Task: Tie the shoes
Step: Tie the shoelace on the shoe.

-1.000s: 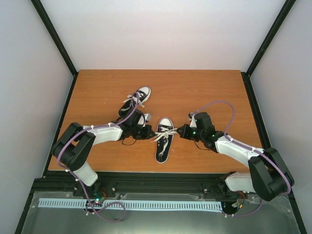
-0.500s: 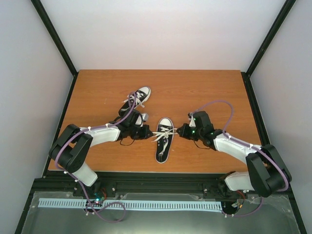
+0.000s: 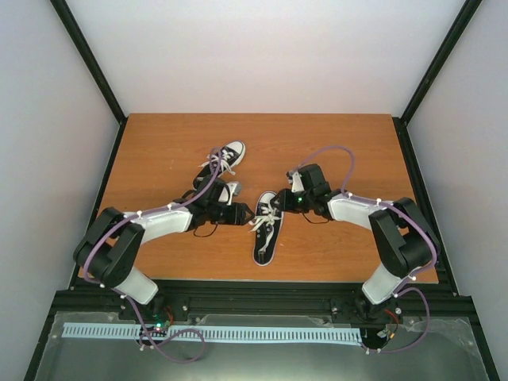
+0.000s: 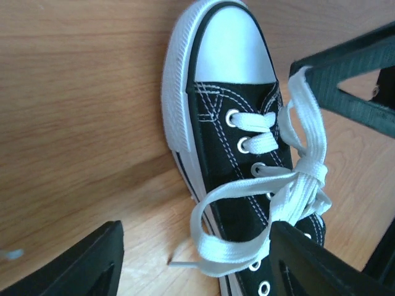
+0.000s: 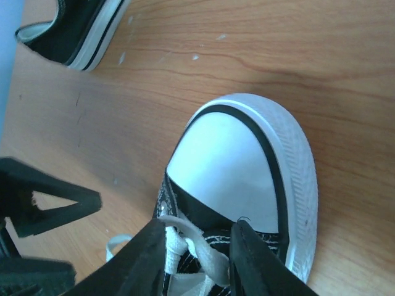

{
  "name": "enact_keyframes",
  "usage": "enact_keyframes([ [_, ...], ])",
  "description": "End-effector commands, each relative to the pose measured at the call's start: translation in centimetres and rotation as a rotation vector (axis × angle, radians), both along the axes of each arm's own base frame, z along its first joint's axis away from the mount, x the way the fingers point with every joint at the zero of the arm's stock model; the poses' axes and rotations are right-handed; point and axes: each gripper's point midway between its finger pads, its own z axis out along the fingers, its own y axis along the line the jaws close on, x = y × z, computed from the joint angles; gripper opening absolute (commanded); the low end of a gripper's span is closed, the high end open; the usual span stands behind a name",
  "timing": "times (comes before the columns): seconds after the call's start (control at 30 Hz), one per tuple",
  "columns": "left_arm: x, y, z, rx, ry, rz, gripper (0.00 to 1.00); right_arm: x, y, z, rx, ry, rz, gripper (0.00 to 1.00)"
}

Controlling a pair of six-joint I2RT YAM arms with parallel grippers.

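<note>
The robot's right gripper is opening at the top of the loop (image 4: 301,85). The left gripper should pinch the loop at the knot (image 4: 311,175) first, and then the right gripper should take the lace end.
Two shoes lie on the wooden table. The near shoe (image 3: 267,228) is black with a white toe cap (image 4: 231,46), and its white laces (image 4: 290,185) are drawn into a knot with a loose loop. My left gripper (image 3: 244,213) is at the shoe's left side and stands open, with the loop (image 4: 241,246) and a lace end lying between its fingers (image 4: 80,265). My right gripper (image 3: 280,202) is open over the shoe's front eyelets, a lace strand (image 5: 197,250) between its fingers (image 5: 148,259). The far shoe (image 3: 225,159) lies behind my left arm.
The far shoe's sole (image 5: 80,34) shows at the top left of the right wrist view. Black frame posts (image 3: 87,55) and white walls close in the table (image 3: 349,143). Purple cables loop over both arms.
Both grippers have opened and let go of the laces. The right arm has swung left over the near shoe's toe end. The left gripper has stayed beside the shoe.
</note>
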Motion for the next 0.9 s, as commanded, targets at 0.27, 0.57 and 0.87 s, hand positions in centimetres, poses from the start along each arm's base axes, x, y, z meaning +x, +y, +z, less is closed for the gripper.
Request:
enact_keyframes([
  [0.27,0.5,-2.3,6.3,-0.092,-0.362,-0.166,0.7,-1.1,-4.2,2.4,0.041,-0.078,-0.035,0.82],
  [0.57,0.2,-5.8,4.8,-0.036,-0.435,-0.334,0.64,-5.2,-4.7,1.3,0.112,-0.104,0.083,0.59],
  [0.87,1.0,-7.6,4.9,-0.032,-0.467,-0.399,0.6,-6.2,-3.1,1.0,0.064,-0.161,0.188,0.46],
])
